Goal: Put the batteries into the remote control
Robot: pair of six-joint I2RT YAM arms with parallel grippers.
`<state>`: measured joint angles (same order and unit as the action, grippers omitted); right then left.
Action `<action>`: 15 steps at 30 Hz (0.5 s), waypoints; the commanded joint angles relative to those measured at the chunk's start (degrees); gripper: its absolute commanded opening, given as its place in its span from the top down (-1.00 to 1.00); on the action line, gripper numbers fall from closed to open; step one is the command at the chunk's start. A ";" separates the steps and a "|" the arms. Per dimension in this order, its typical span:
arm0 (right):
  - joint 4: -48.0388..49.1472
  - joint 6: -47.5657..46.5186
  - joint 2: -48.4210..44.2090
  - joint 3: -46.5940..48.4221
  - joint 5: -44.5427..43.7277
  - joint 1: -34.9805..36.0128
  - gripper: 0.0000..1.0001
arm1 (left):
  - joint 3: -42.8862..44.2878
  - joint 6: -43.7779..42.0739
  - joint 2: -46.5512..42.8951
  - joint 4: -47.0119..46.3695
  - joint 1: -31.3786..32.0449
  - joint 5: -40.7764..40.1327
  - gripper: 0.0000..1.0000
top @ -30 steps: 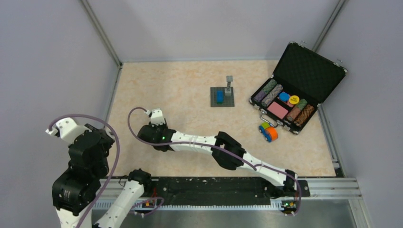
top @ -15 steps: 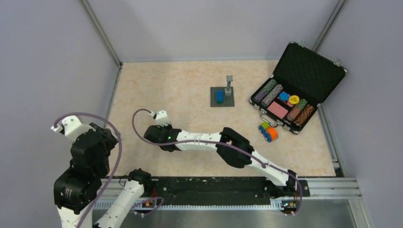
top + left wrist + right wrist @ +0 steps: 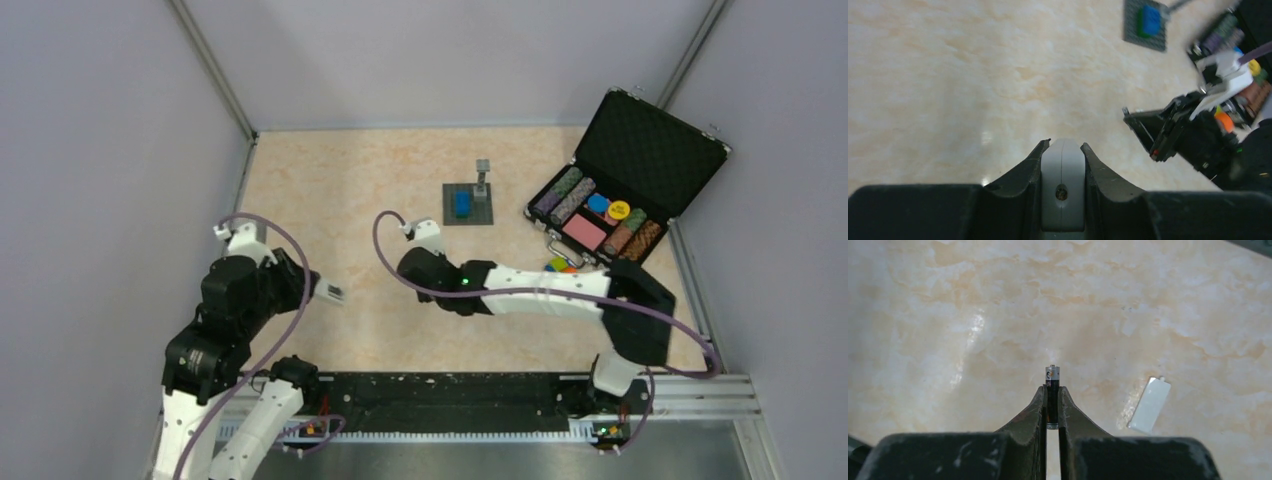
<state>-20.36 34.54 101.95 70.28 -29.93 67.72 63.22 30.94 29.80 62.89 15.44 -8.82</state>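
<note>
The battery (image 3: pixel 1052 373) is pointing down at the tabletop and away from the remote control's compartment (image 3: pixel 334 291). Next, my right gripper moves back and tilts the battery in line with the compartment.
My left gripper (image 3: pixel 1062 150) is shut on the remote control (image 3: pixel 1063 180), a grey-white bar seen end-on between the fingers and held above the table. In the top view its end (image 3: pixel 331 293) sticks out of the left gripper to the right. My right gripper (image 3: pixel 1052 392) is shut on one battery (image 3: pixel 1052 377), a slim dark cylinder whose tip pokes out past the fingertips, above the table. The right arm (image 3: pixel 520 285) reaches left across the middle, and its gripper points down at the table a short way from the remote. The second battery is not in view.
A small white flat rectangular cover (image 3: pixel 1149 405) lies on the table right of the right gripper. A grey baseplate with a blue block (image 3: pixel 467 204) stands at the back centre. An open black case of poker chips (image 3: pixel 600 215) sits at the back right.
The left arm has swung in from the far left towards the middle, bringing the remote with it. The right arm has pulled back to the right and folded its elbow.
</note>
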 commanded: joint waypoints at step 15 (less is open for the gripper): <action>10.67 -12.79 -49.43 -10.99 13.35 -2.64 0.90 | -8.27 1.18 15.38 -46.98 -0.08 61.92 1.00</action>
<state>-15.27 27.62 56.90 59.66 -22.83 65.43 55.07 28.86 41.54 30.52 15.44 39.68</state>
